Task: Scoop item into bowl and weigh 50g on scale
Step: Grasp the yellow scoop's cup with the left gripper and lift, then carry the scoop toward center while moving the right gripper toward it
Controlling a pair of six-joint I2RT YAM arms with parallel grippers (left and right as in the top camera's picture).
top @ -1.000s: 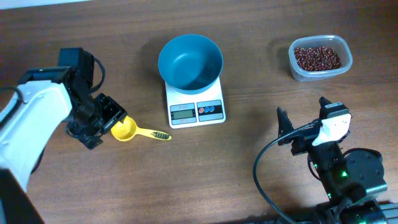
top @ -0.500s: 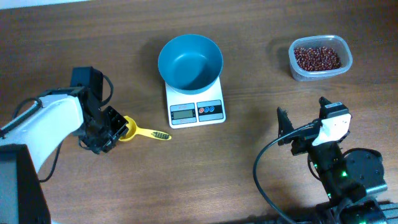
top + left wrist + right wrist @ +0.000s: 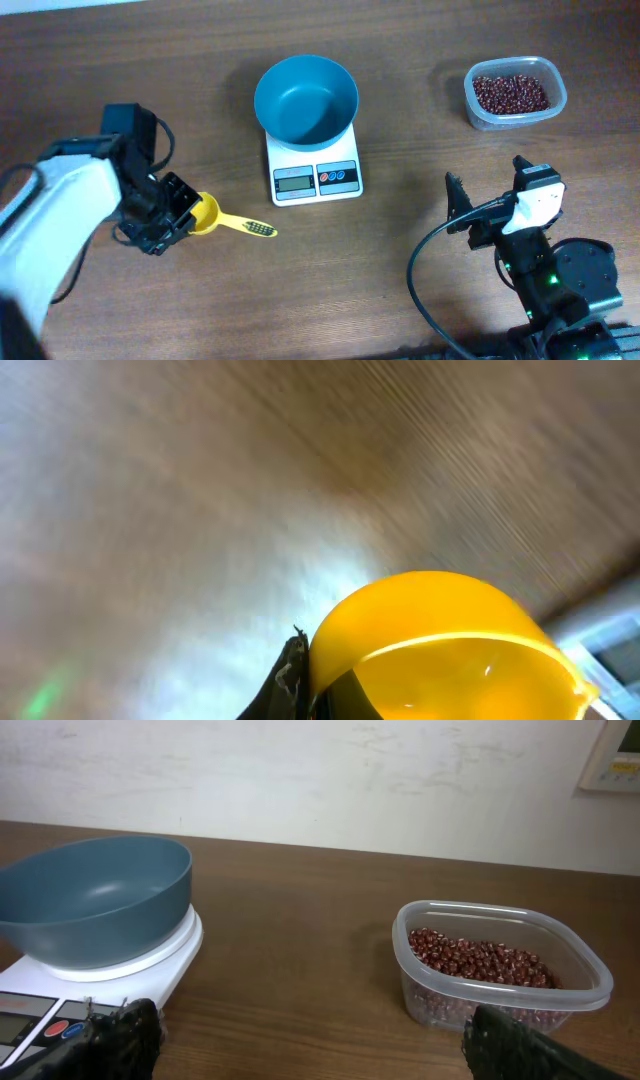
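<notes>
My left gripper should hold out the handle (image 3: pixel 250 226) for my right gripper to take, because my left gripper is pinching the yellow scoop by its cup (image 3: pixel 206 212), far from the beans.
The yellow scoop (image 3: pixel 207 213) is held just above the table left of the scale, its handle pointing right. My left gripper (image 3: pixel 186 212) is shut on the rim of its cup. In the left wrist view the yellow scoop (image 3: pixel 440 645) fills the lower right, its wall pinched by my left gripper (image 3: pixel 318 695). The empty blue bowl (image 3: pixel 306 100) sits on the white scale (image 3: pixel 314 180). The beans (image 3: pixel 510 93) fill a clear tub at the far right. My right gripper (image 3: pixel 486 172) stands open near the front right, holding nothing; its view shows the bowl (image 3: pixel 95 895), scale (image 3: pixel 150 965) and beans (image 3: pixel 475 960).
The clear tub (image 3: pixel 556 98) stands at the back right, about a hand's width beyond my right gripper (image 3: pixel 310 1035). A black cable loops beside the right arm's base (image 3: pixel 430 260). Bare wooden table (image 3: pixel 400 120) lies between scale and tub.
My left gripper has closed on the scoop's cup. The scoop has shifted a little toward the front, its handle swinging slightly. The right arm has not moved.
</notes>
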